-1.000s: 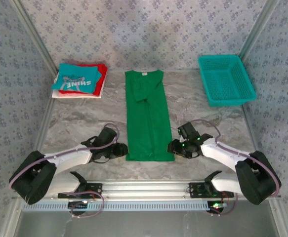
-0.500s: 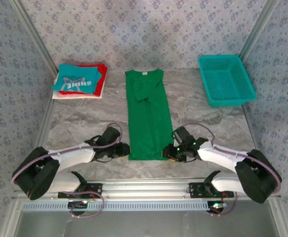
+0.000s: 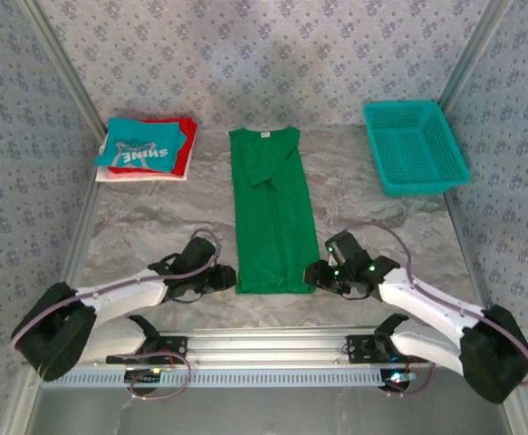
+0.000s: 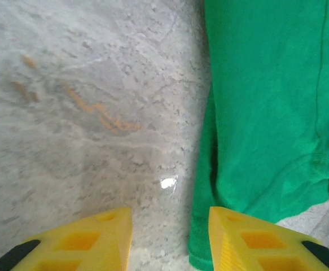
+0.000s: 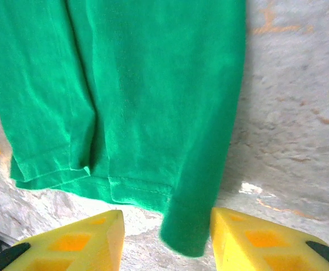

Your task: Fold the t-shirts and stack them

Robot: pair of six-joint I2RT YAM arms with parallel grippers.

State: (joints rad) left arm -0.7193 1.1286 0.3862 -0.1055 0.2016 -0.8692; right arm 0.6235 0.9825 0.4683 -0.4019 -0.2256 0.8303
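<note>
My left gripper should move further over the hem (image 4: pixel 260 210) before it closes, because its fingers have only the edge of the green t-shirt's hem corner (image 4: pixel 200 254) between them.
A bright green t-shirt (image 3: pixel 270 213) lies flat in a long folded strip down the middle of the table, collar at the far end. My left gripper (image 3: pixel 225 276) rests at its near left hem corner, open; in the left wrist view the hem edge (image 4: pixel 206 248) sits just inside the right yellow finger (image 4: pixel 240 240), with bare table across the rest of the gap of the left gripper (image 4: pixel 170 240). My right gripper (image 3: pixel 316 275) is at the near right corner, open, and the green corner (image 5: pixel 189 226) hangs between its fingers (image 5: pixel 82 240), touching the right one in the right wrist view. Folded teal "SHINE" (image 3: pixel 141 145), red (image 3: pixel 185 149) and white (image 3: pixel 137 176) t-shirts are stacked far left.
A teal plastic mesh basket (image 3: pixel 415 145) stands at the far right. The marble-patterned table (image 3: pixel 155 227) is bordered by metal rails and patterned walls. Bare tabletop (image 3: pixel 381 227) lies on both sides of the green strip.
Both grippers have closed in on the green shirt's near hem corners. The right arm's elbow has swung outward to the right. The hem end has drawn slightly narrower.
</note>
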